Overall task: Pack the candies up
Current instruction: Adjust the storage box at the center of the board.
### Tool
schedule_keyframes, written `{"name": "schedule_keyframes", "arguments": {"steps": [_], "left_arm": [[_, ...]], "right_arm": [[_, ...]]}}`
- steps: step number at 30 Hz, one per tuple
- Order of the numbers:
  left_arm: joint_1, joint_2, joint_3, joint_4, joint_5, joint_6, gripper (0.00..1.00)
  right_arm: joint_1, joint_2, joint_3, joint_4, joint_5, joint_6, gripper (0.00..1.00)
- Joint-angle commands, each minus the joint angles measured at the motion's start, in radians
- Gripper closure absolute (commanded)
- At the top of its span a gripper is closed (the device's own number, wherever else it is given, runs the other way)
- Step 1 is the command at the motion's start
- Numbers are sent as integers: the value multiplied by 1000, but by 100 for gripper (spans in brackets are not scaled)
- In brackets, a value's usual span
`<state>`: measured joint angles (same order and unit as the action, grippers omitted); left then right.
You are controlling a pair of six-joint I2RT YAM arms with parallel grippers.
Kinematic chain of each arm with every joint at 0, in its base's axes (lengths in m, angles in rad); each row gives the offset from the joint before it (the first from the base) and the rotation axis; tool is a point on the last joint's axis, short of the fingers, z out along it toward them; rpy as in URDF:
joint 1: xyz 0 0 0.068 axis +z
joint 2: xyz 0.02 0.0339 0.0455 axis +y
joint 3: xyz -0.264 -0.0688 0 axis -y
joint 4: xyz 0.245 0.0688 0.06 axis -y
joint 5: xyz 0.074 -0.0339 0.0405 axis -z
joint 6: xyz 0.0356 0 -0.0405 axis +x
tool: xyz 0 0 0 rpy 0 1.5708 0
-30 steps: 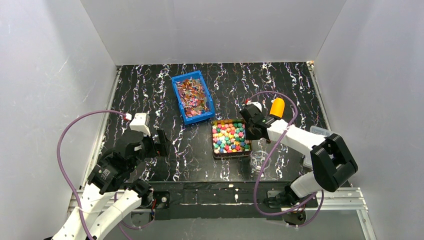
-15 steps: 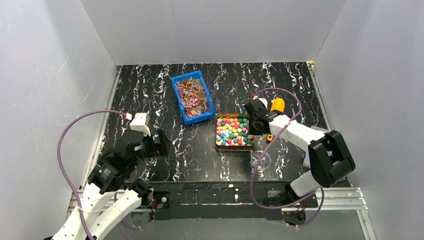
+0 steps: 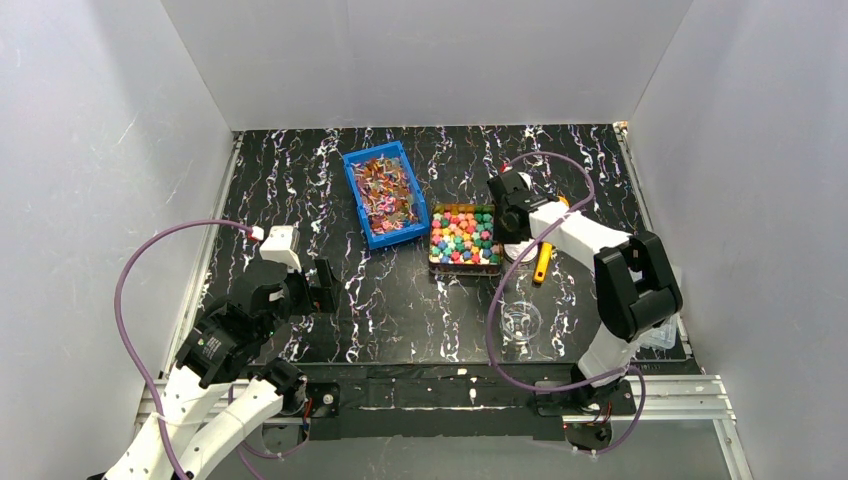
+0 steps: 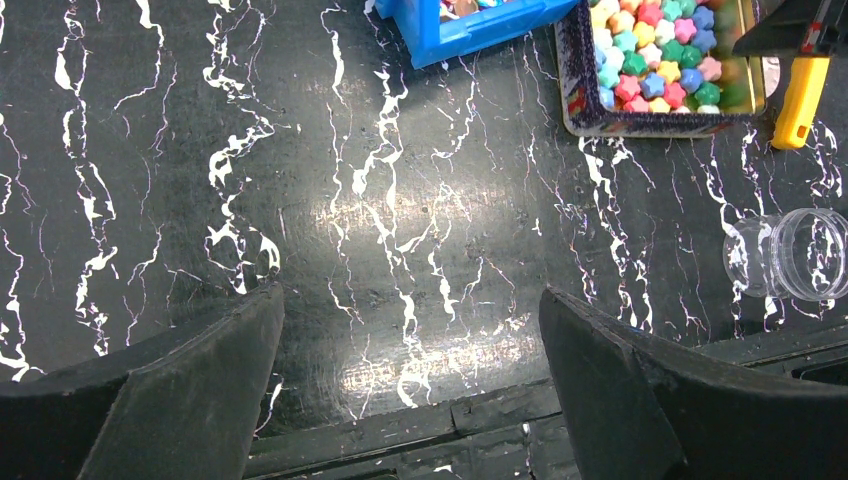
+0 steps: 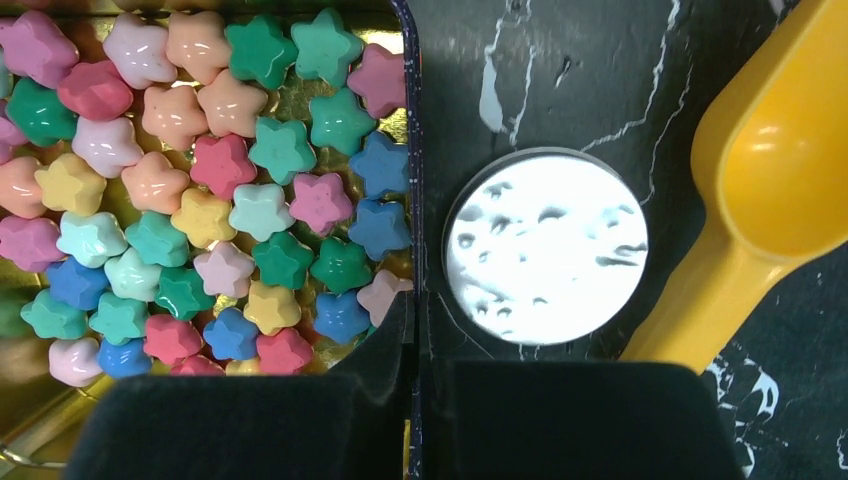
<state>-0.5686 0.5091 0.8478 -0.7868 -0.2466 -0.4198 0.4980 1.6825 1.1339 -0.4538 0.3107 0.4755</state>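
My right gripper is holding the tin's side, and open table [image 3: 462, 178] is beyond. I should now slide the tin away until its front is in line with the blue bin's [image 3: 400, 237].
The candies [image 3: 462, 237] are small star-shaped sweets in pink, green, blue, yellow and orange, and they fill a rectangular tin [image 3: 463, 266] at mid-table. In the right wrist view the candies [image 5: 200, 180] lie left of the tin's thin dark wall [image 5: 412, 150]. My right gripper [image 5: 414, 310] is shut on that wall, one finger inside the tin and one outside; seen from above, this gripper [image 3: 505, 233] is at the tin's right side. My left gripper [image 4: 410, 300] hangs open over bare table at the near left [image 3: 325, 285], holding nothing.
A yellow scoop [image 3: 543, 262] and a white round lid [image 5: 545, 245] lie just right of the tin. A clear jar [image 3: 521, 320] stands upright nearer the arms. A blue bin [image 3: 385, 195] of wrapped items stands left of the tin.
The right gripper has dragged the tin of candies away from the arms toward the back, and the right arm has swung with it. The yellow scoop now lies on the table. The left arm is still.
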Motion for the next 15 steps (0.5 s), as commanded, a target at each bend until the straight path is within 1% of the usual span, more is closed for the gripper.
{"name": "schedule_keyframes", "arguments": {"steps": [1, 4, 10, 15], "left_arm": [[5, 12, -4, -19, -6, 3, 1], [6, 18, -5, -19, -6, 6, 1], [6, 29, -3, -19, -2, 7, 1], [6, 30, -4, -19, -5, 6, 1]], "right_arm": [[-38, 25, 112, 66, -38, -49, 99], [-59, 69, 163, 43, -46, -81, 99], [-101, 149, 243, 41, -106, -136, 99], [-122, 202, 285, 58, -125, -168, 99]]}}
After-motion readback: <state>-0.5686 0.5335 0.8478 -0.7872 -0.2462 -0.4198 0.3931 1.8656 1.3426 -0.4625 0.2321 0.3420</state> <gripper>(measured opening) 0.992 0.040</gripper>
